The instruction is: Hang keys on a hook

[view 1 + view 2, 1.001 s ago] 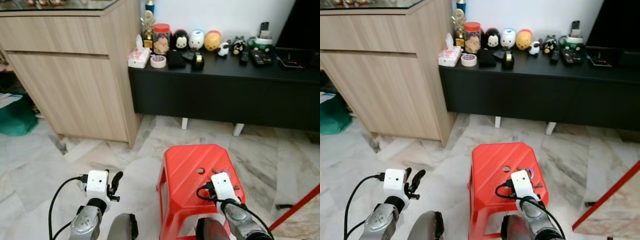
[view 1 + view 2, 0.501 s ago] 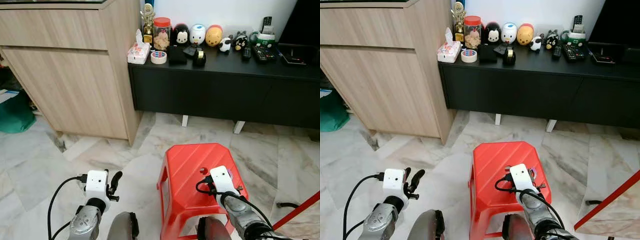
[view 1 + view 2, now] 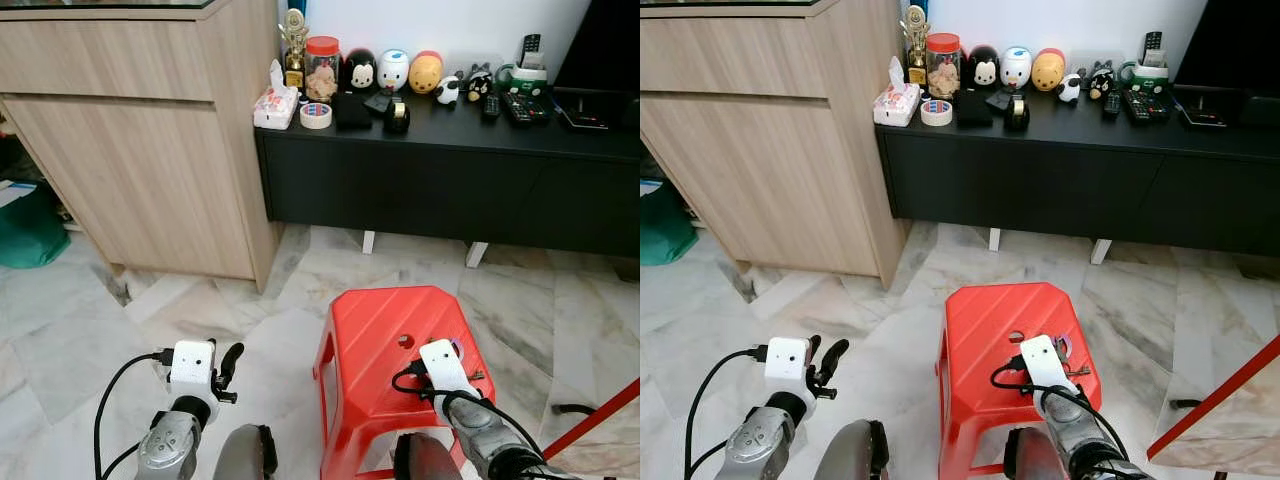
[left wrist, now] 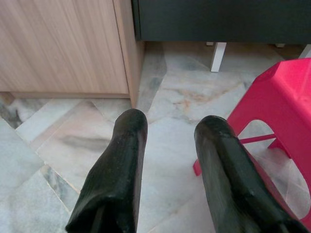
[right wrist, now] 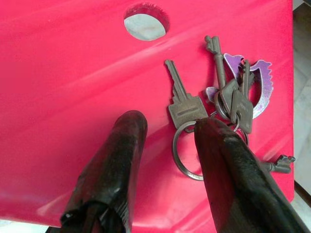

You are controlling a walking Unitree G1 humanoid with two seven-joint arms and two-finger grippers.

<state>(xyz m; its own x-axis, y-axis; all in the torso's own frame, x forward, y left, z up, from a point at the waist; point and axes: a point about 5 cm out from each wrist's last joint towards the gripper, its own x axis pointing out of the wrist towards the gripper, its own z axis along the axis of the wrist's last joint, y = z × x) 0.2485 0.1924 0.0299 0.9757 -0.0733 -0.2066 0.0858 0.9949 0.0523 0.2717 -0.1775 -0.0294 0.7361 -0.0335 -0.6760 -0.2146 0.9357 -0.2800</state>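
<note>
The keys (image 5: 235,103) are threaded loosely on the steel ring (image 5: 177,155), so when I lift the ring it should stand up while they dangle beside my right gripper.
A bunch of keys (image 5: 228,97) with a purple tag and a steel ring lies on the top of a red plastic stool (image 3: 375,330), near its right edge. In the eye views the keys (image 3: 1062,346) show just beyond my right wrist. My right gripper (image 5: 171,127) hovers low over the stool top, open. One of its fingertips (image 5: 214,133) is over the key ring and the other rests over bare plastic. My left gripper (image 4: 171,124) is open and holds nothing. It hangs above the marble floor to the left of the stool.
A tall wooden cabinet (image 3: 150,130) stands at the back left. Beside it is a low black sideboard (image 3: 450,170) carrying toys, a jar, tape and remotes. A green bag (image 3: 30,230) sits at far left. The red edge of a marble-patterned panel (image 3: 600,415) slants across the lower right.
The head camera has tilted a little, so the scene shifted. My right gripper has edged slightly nearer over the stool top. The left arm and the keys have not moved.
</note>
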